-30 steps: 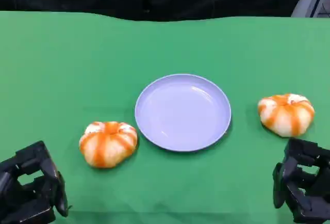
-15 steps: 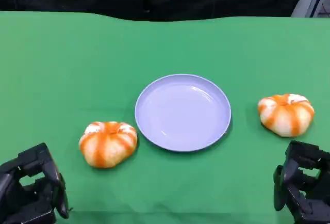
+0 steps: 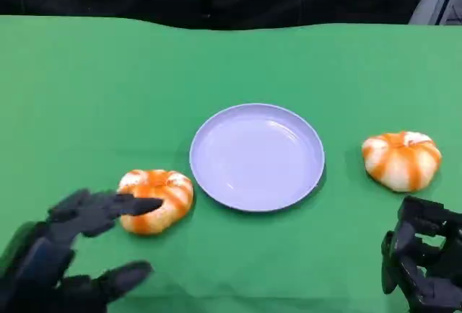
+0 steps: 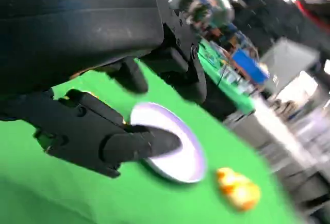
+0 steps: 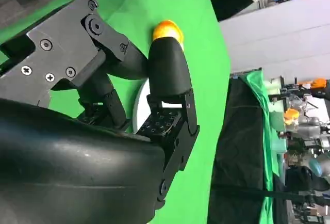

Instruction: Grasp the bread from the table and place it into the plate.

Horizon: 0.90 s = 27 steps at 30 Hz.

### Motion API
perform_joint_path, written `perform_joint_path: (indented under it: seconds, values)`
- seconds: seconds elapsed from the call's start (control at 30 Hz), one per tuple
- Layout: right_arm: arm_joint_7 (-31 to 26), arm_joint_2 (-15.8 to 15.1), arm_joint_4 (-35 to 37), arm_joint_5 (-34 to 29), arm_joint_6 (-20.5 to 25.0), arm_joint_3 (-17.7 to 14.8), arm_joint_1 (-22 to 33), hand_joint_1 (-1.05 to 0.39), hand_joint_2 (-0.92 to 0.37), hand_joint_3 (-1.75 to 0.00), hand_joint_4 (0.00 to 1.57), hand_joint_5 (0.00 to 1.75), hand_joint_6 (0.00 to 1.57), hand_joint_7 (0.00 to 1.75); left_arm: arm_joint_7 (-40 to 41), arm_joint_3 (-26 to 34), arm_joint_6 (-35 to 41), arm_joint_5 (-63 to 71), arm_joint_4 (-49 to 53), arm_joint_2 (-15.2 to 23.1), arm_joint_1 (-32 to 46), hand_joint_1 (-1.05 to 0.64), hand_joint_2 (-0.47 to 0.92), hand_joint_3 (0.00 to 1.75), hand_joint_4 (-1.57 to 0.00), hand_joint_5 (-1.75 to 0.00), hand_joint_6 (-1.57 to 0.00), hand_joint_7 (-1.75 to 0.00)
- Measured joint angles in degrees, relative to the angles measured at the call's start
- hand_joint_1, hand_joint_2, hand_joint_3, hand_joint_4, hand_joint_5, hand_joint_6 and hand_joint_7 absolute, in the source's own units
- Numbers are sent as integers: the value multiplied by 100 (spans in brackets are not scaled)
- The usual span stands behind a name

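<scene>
I expect the bread (image 3: 157, 201) by my fingers, with its round, bulging sides (image 3: 164, 221), will roll over onto its striped top when I place it into the plate.
Two round white buns with orange stripes lie on the green table. The left bread (image 3: 160, 196) sits just left of the lilac plate (image 3: 256, 156), the right bread (image 3: 401, 159) to the plate's right. My left hand (image 3: 72, 248) is raised with its fingers spread, their tips over the near left edge of the left bread, holding nothing. In the left wrist view the spread fingers (image 4: 103, 131) stand before the plate (image 4: 175, 152) and the far bun (image 4: 237, 188). My right hand (image 3: 422, 262) rests curled below the right bread; the right wrist view shows its bent fingers (image 5: 129, 79) empty, with the bun (image 5: 167, 29) beyond.
The green table (image 3: 86, 97) ends at a dark backdrop at the far edge. The plate holds nothing. Open cloth lies between the plate and the near edge.
My left hand has uncurled, lifted from the lower left corner and reached forward to the left bread. The right hand, both buns and the plate stay put.
</scene>
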Motion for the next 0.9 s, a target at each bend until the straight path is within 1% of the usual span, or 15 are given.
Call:
perform_joint_path:
  seconds: [0.07,0.17,0.2,0.27,0.33,0.4,0.53,0.7,0.9]
  values:
    - [2,0,29,0,0,-1,-4,-15,-42,-126,90,171,87,146,201,-135,65,984,-203,119,-231,-93,92,15,-2,-25,-43,-1]
    - [-4,-4,46,-1,0,-14,-14,-15,-42,-126,90,171,86,147,468,-557,398,2495,-364,354,-783,-93,92,14,-1,-23,-42,0]
    - [-8,-9,46,-2,0,-21,-33,-14,-42,-126,90,171,86,148,559,-679,516,2787,-401,431,-936,-95,92,17,0,-12,-36,-1]
    - [-55,-22,21,-1,20,-70,-10,-14,-42,-126,89,172,86,148,814,-958,781,3095,-83,491,-1314,-96,92,21,0,-3,-29,0]
    - [-79,-28,-50,-1,66,-65,10,-14,-42,-126,90,172,86,149,911,-1325,1221,3394,629,504,-1733,-96,92,23,0,-1,-28,0]
    - [-102,-29,-121,-3,94,-65,55,-13,-42,-126,90,171,86,149,1078,-1622,1545,3521,1317,546,-1980,-95,92,23,0,0,-28,0]
    - [-161,-31,-270,-5,146,-52,123,-13,-44,-124,89,170,85,148,1619,-2118,1827,3596,2315,667,-2372,-94,92,24,0,0,-27,0]
    - [-188,-31,-376,-2,240,-19,154,-12,-43,-126,90,168,86,147,2143,-2619,2102,3569,3259,796,-2751,-95,92,33,0,0,-25,0]
    - [-202,-30,-442,10,314,-19,174,-12,-42,-127,92,167,87,145,2459,-2957,2505,3472,3645,876,-2924,-97,92,37,0,0,-22,0]
